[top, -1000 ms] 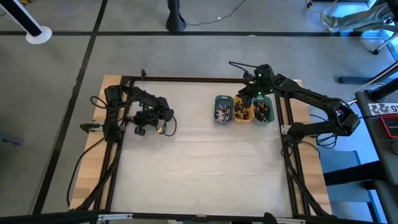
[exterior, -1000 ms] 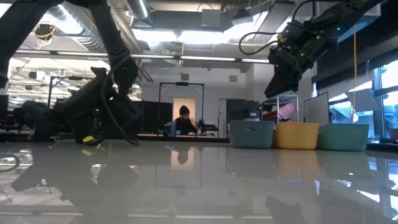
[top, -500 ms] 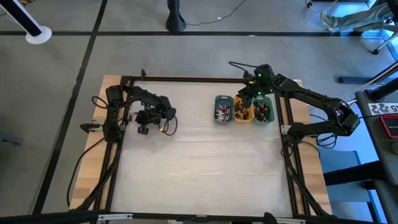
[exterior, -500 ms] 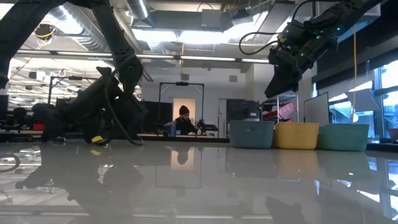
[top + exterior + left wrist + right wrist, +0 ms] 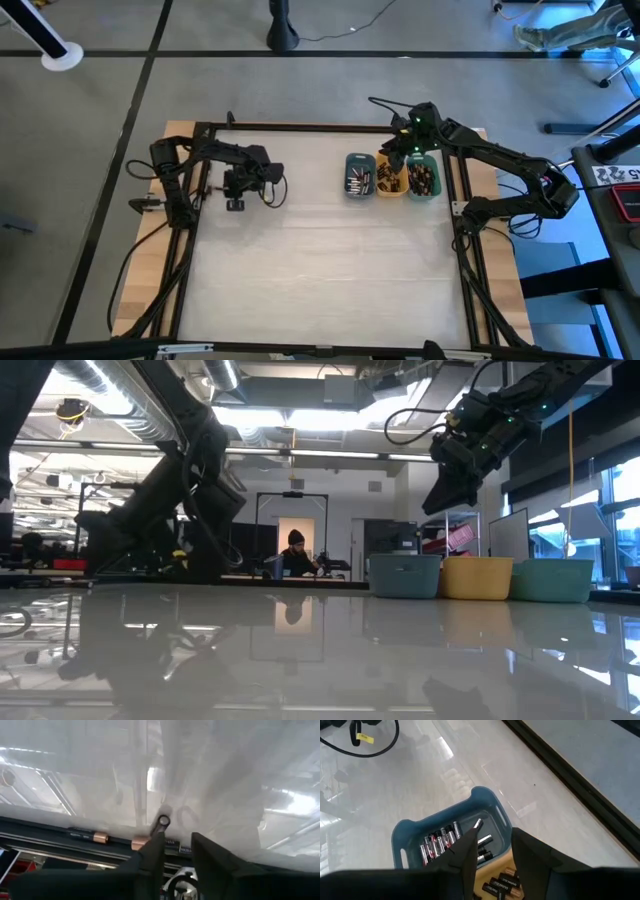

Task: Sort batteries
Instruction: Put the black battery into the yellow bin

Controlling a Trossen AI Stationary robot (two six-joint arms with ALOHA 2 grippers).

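My left gripper should open wider and center both fingers around the battery's body (image 5: 157, 828) before it closes, because the tilted battery's round end (image 5: 164, 820) lines up with one finger.
My left gripper (image 5: 176, 847) hangs open a little above the glossy table near its far left edge (image 5: 233, 203). Dark batteries with copper ends (image 5: 89, 836) lie along the black frame rail (image 5: 45, 832) just beyond it. A small dark round battery end (image 5: 163, 821) shows at one fingertip. My right gripper (image 5: 495, 837) stands open in the air over the slate-blue tray (image 5: 405, 832), still. Silvery batteries with red marks (image 5: 437, 842) lie in that tray, and one silvery battery (image 5: 478, 824) shows beside a fingertip. My left gripper has the round battery end (image 5: 163, 821) right at the tip of one finger (image 5: 152, 847); whether they touch I cannot tell. My right gripper has a silvery battery (image 5: 478, 824) at the edge of one finger (image 5: 467, 847); whether it touches it or the battery lies in the tray I cannot tell.
Three small trays stand side by side at the far right: slate-blue (image 5: 359, 176), orange (image 5: 390, 178) and green (image 5: 423, 178), each with batteries. A black frame (image 5: 300, 127) borders the table. The wide middle and near part of the white top (image 5: 330, 270) is bare. A person sits far off (image 5: 296, 552).
My left gripper has risen off the table and shifted a little to the right and toward the far edge, its arm folding up higher. My right gripper has kept still over the trays.
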